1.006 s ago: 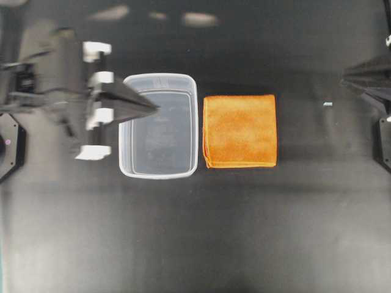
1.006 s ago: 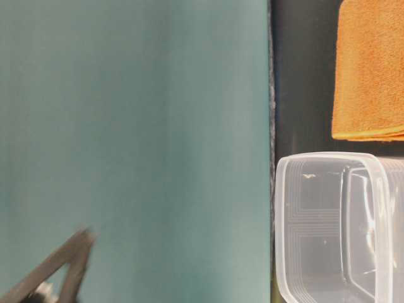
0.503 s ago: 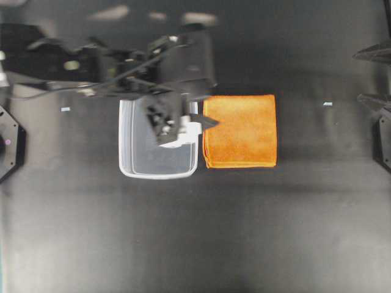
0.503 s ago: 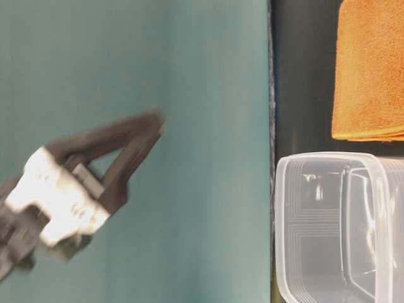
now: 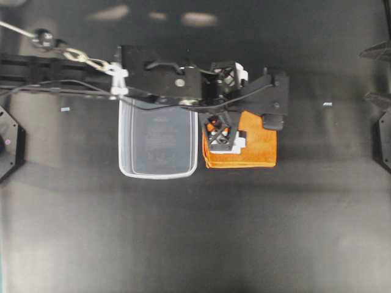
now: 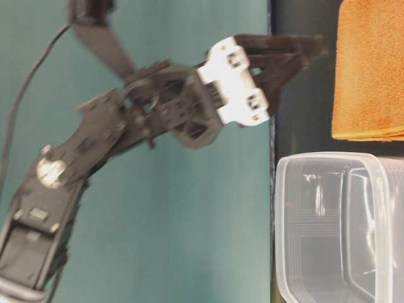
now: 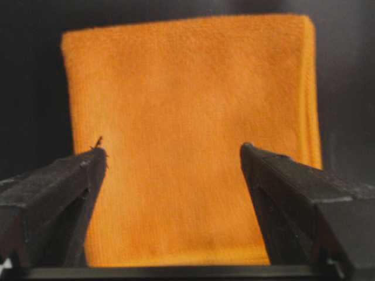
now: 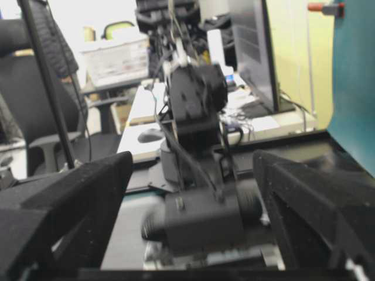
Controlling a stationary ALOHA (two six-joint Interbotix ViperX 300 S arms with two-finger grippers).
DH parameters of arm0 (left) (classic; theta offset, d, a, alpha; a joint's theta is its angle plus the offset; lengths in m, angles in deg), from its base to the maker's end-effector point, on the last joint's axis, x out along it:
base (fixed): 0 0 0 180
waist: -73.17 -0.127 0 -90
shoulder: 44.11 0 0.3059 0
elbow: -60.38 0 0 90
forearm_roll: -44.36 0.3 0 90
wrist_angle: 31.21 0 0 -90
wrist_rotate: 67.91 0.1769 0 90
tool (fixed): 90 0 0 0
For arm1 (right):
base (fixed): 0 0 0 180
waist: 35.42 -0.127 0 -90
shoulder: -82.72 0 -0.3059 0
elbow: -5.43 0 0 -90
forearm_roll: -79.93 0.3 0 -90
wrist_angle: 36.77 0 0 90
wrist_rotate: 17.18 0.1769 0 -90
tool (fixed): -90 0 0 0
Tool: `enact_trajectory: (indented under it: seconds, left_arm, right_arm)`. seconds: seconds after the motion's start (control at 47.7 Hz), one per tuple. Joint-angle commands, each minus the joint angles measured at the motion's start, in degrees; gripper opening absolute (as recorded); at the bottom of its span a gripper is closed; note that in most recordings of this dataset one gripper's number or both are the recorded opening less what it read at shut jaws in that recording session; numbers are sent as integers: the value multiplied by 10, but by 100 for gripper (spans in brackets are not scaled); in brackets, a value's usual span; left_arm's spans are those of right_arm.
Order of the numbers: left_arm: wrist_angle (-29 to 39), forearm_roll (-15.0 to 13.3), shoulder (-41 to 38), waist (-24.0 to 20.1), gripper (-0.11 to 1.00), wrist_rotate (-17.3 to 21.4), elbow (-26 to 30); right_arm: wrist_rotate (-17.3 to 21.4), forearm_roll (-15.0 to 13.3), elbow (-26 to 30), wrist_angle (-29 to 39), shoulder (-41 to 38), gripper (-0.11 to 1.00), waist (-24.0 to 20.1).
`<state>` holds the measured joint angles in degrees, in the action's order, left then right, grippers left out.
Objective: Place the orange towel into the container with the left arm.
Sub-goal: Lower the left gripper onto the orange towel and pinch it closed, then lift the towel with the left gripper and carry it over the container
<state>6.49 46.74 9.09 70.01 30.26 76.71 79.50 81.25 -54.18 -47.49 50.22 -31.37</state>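
I expect the orange towel (image 5: pixel 259 146) to come up as one folded bundle with drooping corners when I lift it, because its layered edges (image 5: pixel 241 165) lie stacked and even.
The orange towel (image 5: pixel 256 149) lies flat and folded on the black table, just right of the container (image 5: pixel 157 174), a clear tub with nothing in it. My left arm stretches from the left over the tub's far rim. Its gripper (image 5: pixel 225 107) hangs open above the towel's left part, pointing down. In the left wrist view the towel (image 7: pixel 187 93) fills the space between the spread fingers (image 7: pixel 58 199), and nothing is held. The table-level view shows the gripper (image 6: pixel 312 50) close above the table beside the towel (image 6: pixel 369 69) and the tub (image 6: pixel 281 221). My right gripper (image 5: pixel 374 74) stands open at the right edge.
A small white speck (image 5: pixel 327 104) lies right of the towel and another (image 5: pixel 65 109) left of the tub. Arm base mounts sit at the left edge (image 5: pixel 9 143) and the right edge (image 5: pixel 383 143). The right wrist view looks at the left arm and an office behind.
My left arm swung from left of the tub across it to above the towel, and its gripper opened. The right gripper opened wider at the right edge.
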Motion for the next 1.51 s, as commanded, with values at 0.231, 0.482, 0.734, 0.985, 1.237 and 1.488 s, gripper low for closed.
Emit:
enact_trajectory:
  seconds: [0.231, 0.482, 0.734, 0.985, 1.237, 1.488]
  left_arm:
    - [0, 2, -64, 4, 88, 2, 14]
    - [0, 2, -78, 15, 86, 2, 10]
    - [8, 2, -64, 30, 33, 2, -10]
    - [19, 2, 20, 31, 6, 1, 2]
    - [42, 2, 173, 40, 6, 2, -9]
    - [100, 2, 302, 27, 6, 1, -142]
  right_arm:
    - [1, 2, 5, -1, 0, 80, 2]
    - [1, 2, 5, -1, 2, 80, 2]
    - [1, 2, 8, -1, 7, 79, 2]
    - [1, 2, 5, 1, 22, 79, 1]
    - [0, 2, 9, 33, 43, 79, 2]
    - [1, 2, 7, 49, 53, 79, 2]
